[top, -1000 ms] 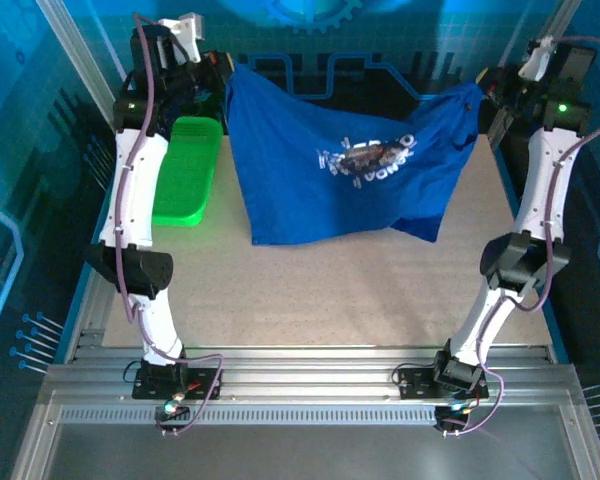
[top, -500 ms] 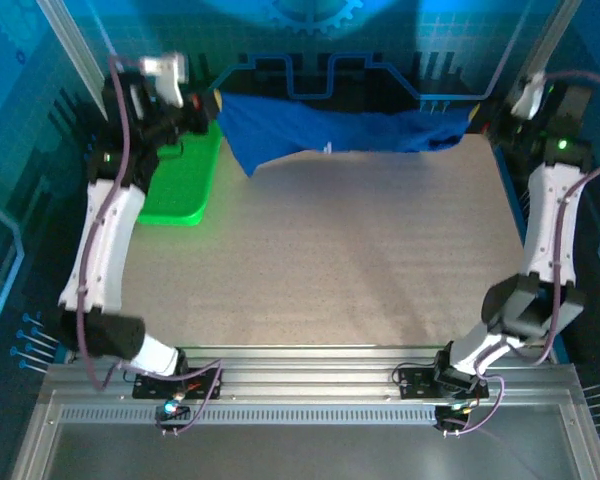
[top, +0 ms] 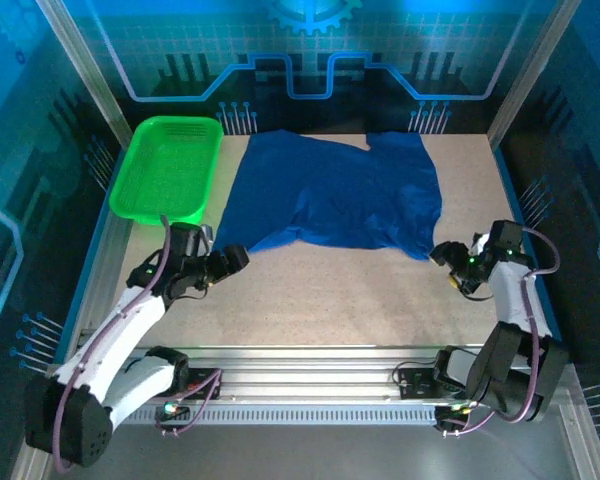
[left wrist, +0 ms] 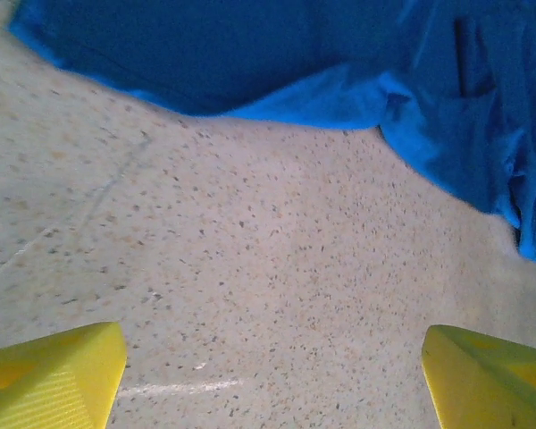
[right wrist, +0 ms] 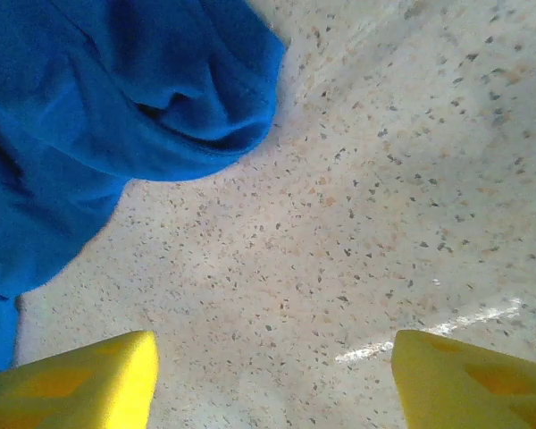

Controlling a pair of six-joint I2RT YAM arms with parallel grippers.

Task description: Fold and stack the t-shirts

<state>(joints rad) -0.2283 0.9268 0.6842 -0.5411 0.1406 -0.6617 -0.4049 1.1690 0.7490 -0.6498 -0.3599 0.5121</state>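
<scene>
The t-shirt's near side edge is wavy and bunched up, so my right gripper should grip the t-shirt farther in and pull it tight against my left gripper before folding.
A royal-blue t-shirt lies spread flat across the back middle of the table, its near hem wavy. My left gripper sits low over bare tabletop just in front of the shirt's near left corner, open and empty. In the left wrist view its yellow fingers stand wide apart, with the shirt's hem ahead of them. My right gripper hovers by the shirt's near right corner, also open and empty. The right wrist view has that bunched corner at upper left, apart from the yellow fingers.
A green plastic basket stands at the back left, beside the shirt's left edge. Speckled tabletop stretches between the shirt and the arm bases. Frame posts and blue walls close in the table's sides and back.
Both grippers have opened and let go of the shirt, which dropped from hanging between them to lying flat. Both arms have swung down and toward the near side.
</scene>
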